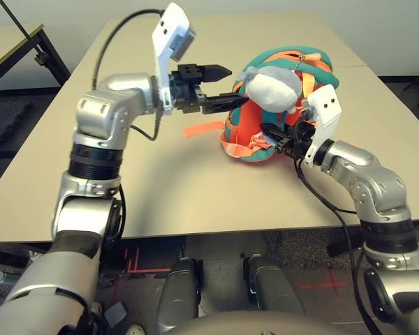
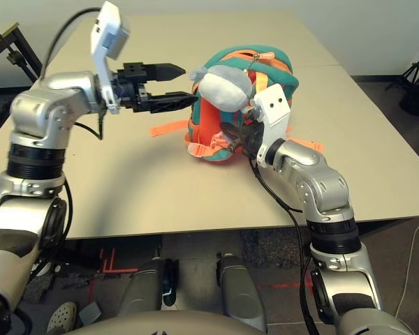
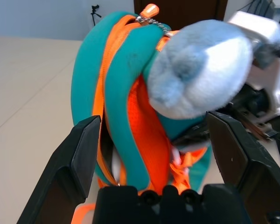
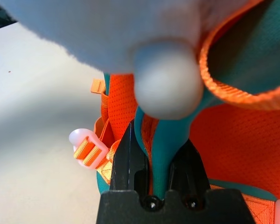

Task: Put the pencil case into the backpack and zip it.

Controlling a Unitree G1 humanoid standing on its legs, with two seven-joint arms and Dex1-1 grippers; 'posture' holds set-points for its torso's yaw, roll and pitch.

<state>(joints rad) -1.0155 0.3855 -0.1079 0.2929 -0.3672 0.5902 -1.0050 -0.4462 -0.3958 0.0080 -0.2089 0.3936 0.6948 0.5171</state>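
The plush charm is hanging on its chain from the zipper pull (image 1: 310, 57), so my open left gripper keeps going toward the charm (image 1: 274, 89) until its fingers close around the charm.
The backpack (image 1: 246, 136), orange with teal trim, stands on the table (image 1: 195, 188) with a grey-white plush charm (image 1: 272, 87) hanging on its front. My left gripper (image 1: 225, 85) is open just left of the backpack's upper part, level with the charm, its fingers (image 3: 84, 149) apart on either side of the teal zipper edge (image 3: 126, 116) and holding nothing. My right gripper (image 4: 158, 135) is shut on a teal trim strip (image 4: 165, 154) at the backpack's lower middle, a little left of centre. The pencil case is hidden.
A loose orange strap (image 1: 202, 129) lies flat on the table to the left of the backpack. A strap buckle (image 4: 86, 149) hangs by my right gripper. A second table (image 1: 14, 49) stands at the far left.
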